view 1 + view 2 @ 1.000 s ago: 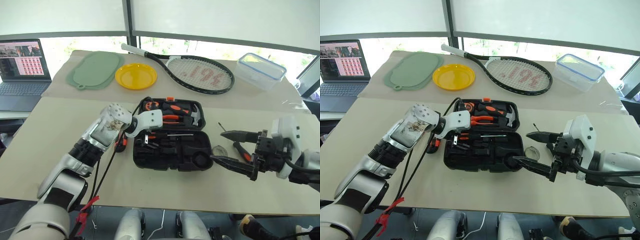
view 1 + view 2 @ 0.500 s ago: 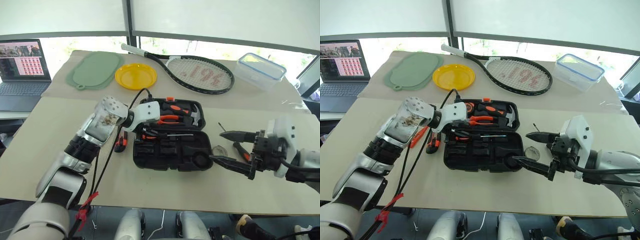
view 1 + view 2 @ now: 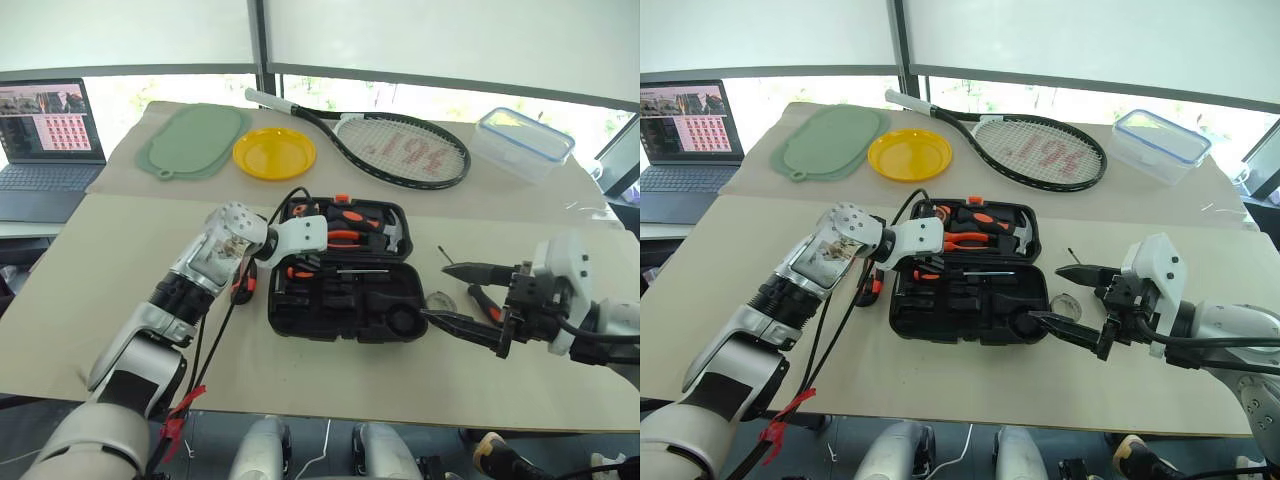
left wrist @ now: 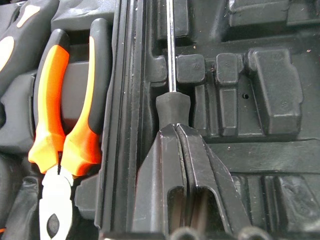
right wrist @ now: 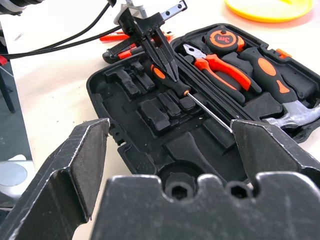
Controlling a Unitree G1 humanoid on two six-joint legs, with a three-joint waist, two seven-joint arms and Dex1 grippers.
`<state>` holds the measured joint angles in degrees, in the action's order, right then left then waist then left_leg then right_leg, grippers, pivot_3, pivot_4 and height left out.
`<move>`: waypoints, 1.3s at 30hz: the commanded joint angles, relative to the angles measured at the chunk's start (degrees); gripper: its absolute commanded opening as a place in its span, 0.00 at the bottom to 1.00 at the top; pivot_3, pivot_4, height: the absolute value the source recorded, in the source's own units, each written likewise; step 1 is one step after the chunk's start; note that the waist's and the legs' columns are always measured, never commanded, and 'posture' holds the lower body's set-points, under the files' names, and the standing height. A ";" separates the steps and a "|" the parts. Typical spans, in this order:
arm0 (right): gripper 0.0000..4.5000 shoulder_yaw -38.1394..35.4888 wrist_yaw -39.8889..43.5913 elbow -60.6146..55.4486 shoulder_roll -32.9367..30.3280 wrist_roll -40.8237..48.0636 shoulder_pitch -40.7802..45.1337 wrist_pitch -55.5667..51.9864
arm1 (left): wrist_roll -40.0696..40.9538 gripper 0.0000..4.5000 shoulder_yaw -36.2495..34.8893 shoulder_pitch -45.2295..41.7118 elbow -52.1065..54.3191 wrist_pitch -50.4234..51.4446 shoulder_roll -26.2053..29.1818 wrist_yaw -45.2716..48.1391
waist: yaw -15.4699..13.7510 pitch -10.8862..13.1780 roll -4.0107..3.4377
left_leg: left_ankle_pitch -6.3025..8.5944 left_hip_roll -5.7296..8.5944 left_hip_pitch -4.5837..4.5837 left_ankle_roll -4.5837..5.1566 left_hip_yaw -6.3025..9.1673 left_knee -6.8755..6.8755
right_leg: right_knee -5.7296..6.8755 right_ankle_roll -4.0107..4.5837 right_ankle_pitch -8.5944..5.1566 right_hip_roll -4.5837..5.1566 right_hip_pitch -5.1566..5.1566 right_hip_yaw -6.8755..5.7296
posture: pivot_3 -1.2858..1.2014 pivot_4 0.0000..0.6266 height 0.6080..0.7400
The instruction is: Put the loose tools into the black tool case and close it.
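The black-and-orange screwdriver's handle [image 3: 486,302] will settle head to tail in the hollow in the case [image 3: 398,284] on the robot's side of the slim screwdriver's rod when the robot lowers it, because that hollow is empty.
The black tool case [image 3: 300,322] lies open in the middle of the table. Pliers [image 4: 60,115], a hammer and a tape measure [image 5: 224,39] sit in its far half. A slim screwdriver [image 5: 172,85] lies across the near half. My left gripper [image 5: 167,75] is shut, its tips on that screwdriver's handle [image 4: 172,107]. A black-and-orange utility knife [image 3: 240,288] and an orange screwdriver [image 5: 117,36] lie left of the case. Right of it are a small tape roll [image 3: 1067,303] and another screwdriver [image 3: 487,303]. My right gripper [image 3: 433,290] hangs open there, holding nothing.
At the back of the table lie a tennis racket [image 3: 400,145], a yellow plate [image 3: 274,152] and a green mat [image 3: 195,140]. A clear box with a blue-rimmed lid [image 3: 523,140] stands at the back right. A laptop [image 3: 45,140] sits at the far left.
My left gripper went from open to shut over the screwdriver in the case. The left forearm shifted slightly to the left and came back. The right arm stayed put.
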<state>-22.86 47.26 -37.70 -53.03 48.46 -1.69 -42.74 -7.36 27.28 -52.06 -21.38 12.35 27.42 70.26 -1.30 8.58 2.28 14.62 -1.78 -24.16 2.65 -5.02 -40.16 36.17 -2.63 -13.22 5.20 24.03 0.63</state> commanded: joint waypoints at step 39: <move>1.00 -3.05 -5.33 28.48 7.24 -20.15 -4.45 8.30 | 43.75 0.99 -25.57 8.45 37.54 36.92 13.53 4.43 | 1.73 -0.19 -0.42 | 0.00 0.06 0.17 0.07 -0.11 0.04 | -0.02 -0.06 0.03 -0.09 0.00 0.32 | 0.52 0.24 0.99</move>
<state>-26.92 42.64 -10.54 -45.73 29.96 -7.46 -36.31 35.85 2.34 -42.79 14.47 50.10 40.35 75.67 0.43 8.40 1.85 14.61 -1.71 -24.01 2.72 -5.12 -40.10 36.15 -2.70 -13.19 5.11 24.03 0.95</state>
